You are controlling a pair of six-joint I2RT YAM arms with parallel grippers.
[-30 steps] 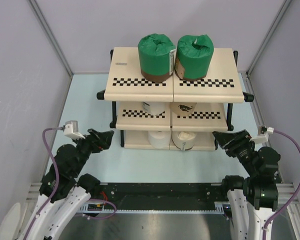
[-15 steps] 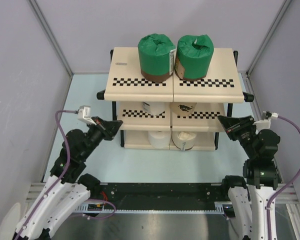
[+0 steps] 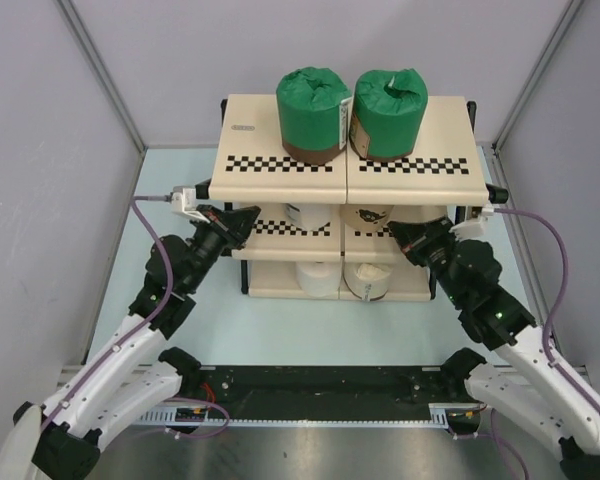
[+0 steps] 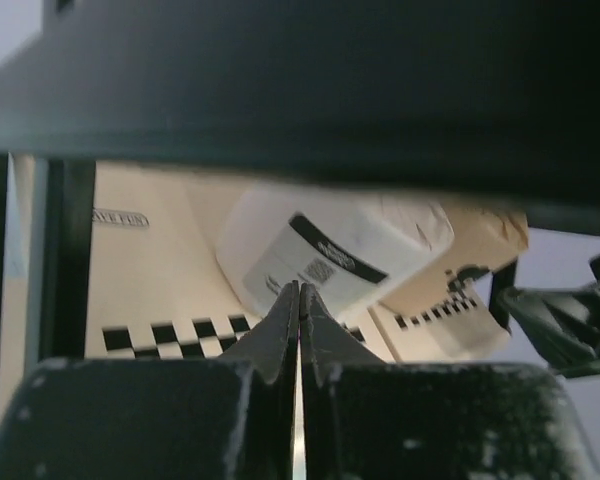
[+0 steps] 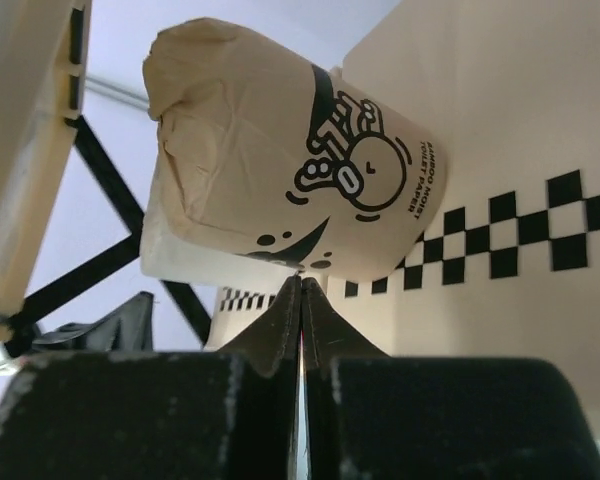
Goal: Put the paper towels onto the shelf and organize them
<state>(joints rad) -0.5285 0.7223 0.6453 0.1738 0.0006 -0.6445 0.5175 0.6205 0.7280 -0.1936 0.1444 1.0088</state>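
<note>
The shelf's black tube end (image 3: 204, 190) is too close to my left gripper's wrist, so my left gripper should gently move clear and come in below it toward the white roll (image 3: 308, 216).
The shelf (image 3: 270, 135) stands mid-table with toilet paper on every tier. Two green rolls (image 3: 312, 98) (image 3: 388, 98) sit on top. On the middle tier are a white labelled roll (image 3: 308, 213) (image 4: 330, 250) and a tan printed roll (image 3: 368, 215) (image 5: 280, 170). Two pale rolls (image 3: 318, 280) (image 3: 366, 281) stand on the bottom tier. My left gripper (image 3: 252, 215) (image 4: 300, 290) is shut and empty, its tips pointing at the white roll from the left. My right gripper (image 3: 395, 230) (image 5: 301, 283) is shut and empty, its tips just short of the tan roll; contact cannot be told.
Black frame tubes (image 3: 225, 225) (image 3: 458, 228) run down the shelf's sides beside each gripper. The top panel hangs low over both wrists. Grey walls (image 3: 40, 150) close in the pale blue table (image 3: 310, 330) on three sides.
Both arms have swung up and inward from the table's sides to the middle tier's front. Both grippers have closed from open.
</note>
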